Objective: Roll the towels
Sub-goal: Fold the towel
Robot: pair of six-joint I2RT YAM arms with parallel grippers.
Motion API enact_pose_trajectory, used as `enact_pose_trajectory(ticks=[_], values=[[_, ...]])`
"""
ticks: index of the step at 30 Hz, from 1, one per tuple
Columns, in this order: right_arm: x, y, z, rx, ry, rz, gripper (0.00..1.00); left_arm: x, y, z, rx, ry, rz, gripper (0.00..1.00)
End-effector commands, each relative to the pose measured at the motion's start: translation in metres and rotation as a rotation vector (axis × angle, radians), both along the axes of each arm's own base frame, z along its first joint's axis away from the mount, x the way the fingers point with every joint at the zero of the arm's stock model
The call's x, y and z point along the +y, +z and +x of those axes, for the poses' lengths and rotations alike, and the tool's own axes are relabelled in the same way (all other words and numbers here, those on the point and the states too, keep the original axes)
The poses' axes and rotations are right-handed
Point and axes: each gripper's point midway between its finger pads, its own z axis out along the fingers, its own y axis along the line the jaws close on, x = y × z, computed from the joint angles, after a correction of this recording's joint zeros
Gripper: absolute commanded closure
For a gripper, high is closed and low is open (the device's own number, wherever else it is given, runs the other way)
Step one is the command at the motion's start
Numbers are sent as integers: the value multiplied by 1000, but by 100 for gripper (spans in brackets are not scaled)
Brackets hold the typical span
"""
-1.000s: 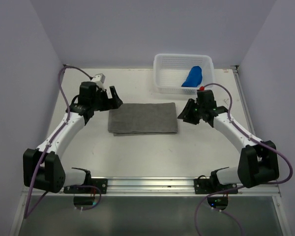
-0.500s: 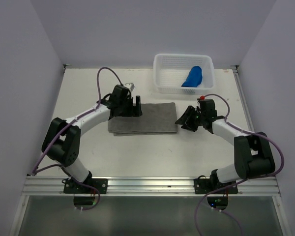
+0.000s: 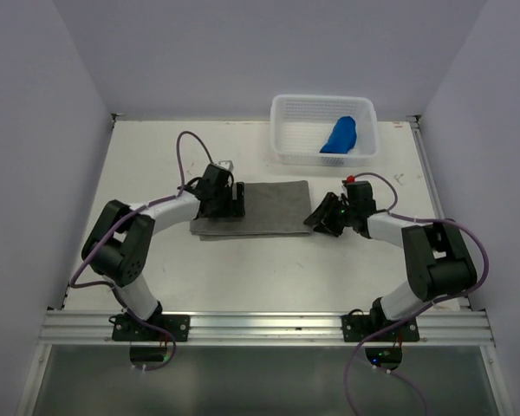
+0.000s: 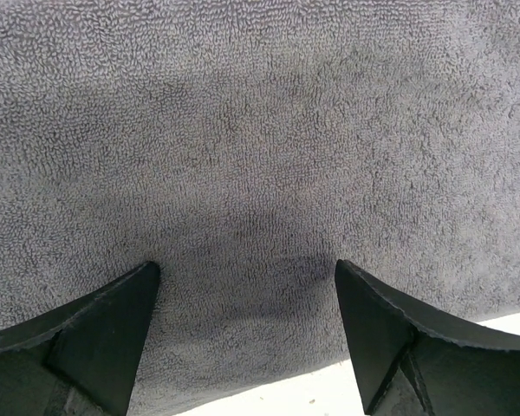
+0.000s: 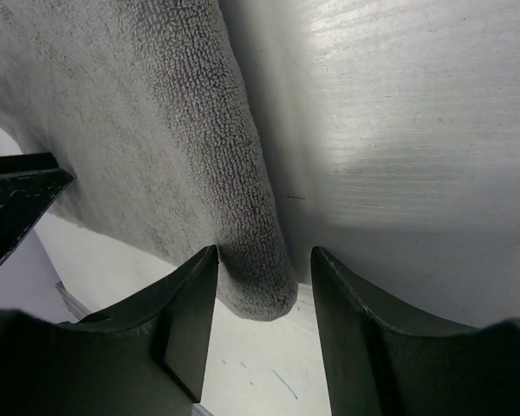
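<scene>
The grey towel's flat middle (image 3: 243, 222) is under my spread left gripper, away from the towel end that my right gripper straddles. Next, my left gripper goes up and grabs that end's far corner (image 3: 307, 183).
The grey towel (image 3: 264, 208) lies flat and folded in the middle of the table; its white tag does not show. My left gripper (image 3: 237, 200) is open and sits low over the towel's left part. In the left wrist view the towel (image 4: 260, 130) fills the frame, and the gripper (image 4: 247, 286) has its fingertips spread just inside the towel's edge. My right gripper (image 3: 317, 218) is closing at the towel's near right corner. In the right wrist view the gripper (image 5: 262, 269) straddles the towel's thick folded corner (image 5: 251, 234). The blue towel (image 3: 340, 134) lies bunched in the basket.
The white perforated basket (image 3: 288, 130) stands at the back right of the table, behind my right arm. Purple cables loop over both arms. The walls close in the table on the left, back and right.
My left gripper swung in from the towel's left side to over its left part. My right gripper moved left and nearer, so that it now straddles the towel's right corner.
</scene>
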Motion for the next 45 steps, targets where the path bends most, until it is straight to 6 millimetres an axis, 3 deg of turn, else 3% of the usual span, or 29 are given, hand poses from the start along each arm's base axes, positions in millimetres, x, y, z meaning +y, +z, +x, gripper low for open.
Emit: enact_pose_trajectory(ticks=[1,8,13,17,21,23,25,26,32,33,38,41,42,43,44,45], values=[[8,5,3,-39,15,23,50,7,-15,-10,20,39,48,13],[17,-5,-5,-25,45,0,76,14,-23,-29,45,43,83,12],[19,-7,-19,-13,71,-41,79,18,-18,-44,47,53,110,11],[15,-13,-39,11,83,-64,80,34,-20,-64,63,104,155,11],[17,-11,-54,11,104,-72,80,43,-28,-87,86,127,158,11],[19,-2,-52,-27,114,-82,78,43,-25,-90,81,130,157,11],[19,2,-56,-24,131,-87,72,39,-16,-86,58,126,148,11],[22,8,-52,-40,132,-81,60,39,-12,-85,50,128,157,10],[19,30,-46,-75,111,-88,43,19,58,-43,-84,117,133,7],[19,32,-47,-77,106,-84,43,10,80,-31,-129,115,106,7],[23,34,-49,-80,79,-37,45,-13,119,-2,-195,87,71,6],[24,24,-53,-62,74,-16,52,-33,114,5,-189,48,52,8],[24,19,-56,-40,64,-11,54,-47,124,9,-207,41,40,9],[26,18,-55,-59,64,8,57,-48,105,10,-168,47,117,11],[26,15,-56,-57,59,15,57,-63,122,20,-200,39,113,12],[27,14,-57,-52,48,28,57,-82,119,14,-194,3,130,12]])
